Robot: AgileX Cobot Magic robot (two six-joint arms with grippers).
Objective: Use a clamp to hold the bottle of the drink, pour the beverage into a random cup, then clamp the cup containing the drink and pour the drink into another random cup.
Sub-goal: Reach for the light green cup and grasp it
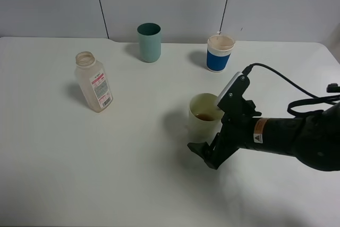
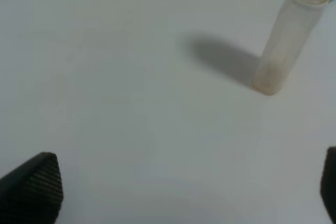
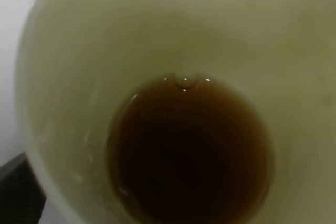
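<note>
The brown drink (image 1: pixel 206 116) is low down below the cream cup's tall inner side (image 1: pixel 204 103). It will pour out in a thin stream once I tip the cream cup steeply.
A cream cup (image 1: pixel 204 116) with brown drink (image 1: pixel 204 115) in its bottom stands mid-table. My right gripper (image 1: pixel 206 141) straddles it from the right, one finger (image 1: pixel 199 150) showing in front of its base; it is still open around the cup. The right wrist view looks straight down into the cup (image 3: pixel 173 35) at the drink (image 3: pixel 189 150), with one finger (image 3: pixel 18 190) against the outer wall. The clear, near-empty bottle (image 1: pixel 94 82) stands uncapped at the left and shows in the left wrist view (image 2: pixel 286 38). My left gripper (image 2: pixel 181 192) is open and empty above bare table.
A teal cup (image 1: pixel 149 42) and a blue-and-white cup (image 1: pixel 219 52) stand at the back of the white table (image 1: pixel 133 174). The right arm's black cable (image 1: pixel 297 91) trails to the right edge.
</note>
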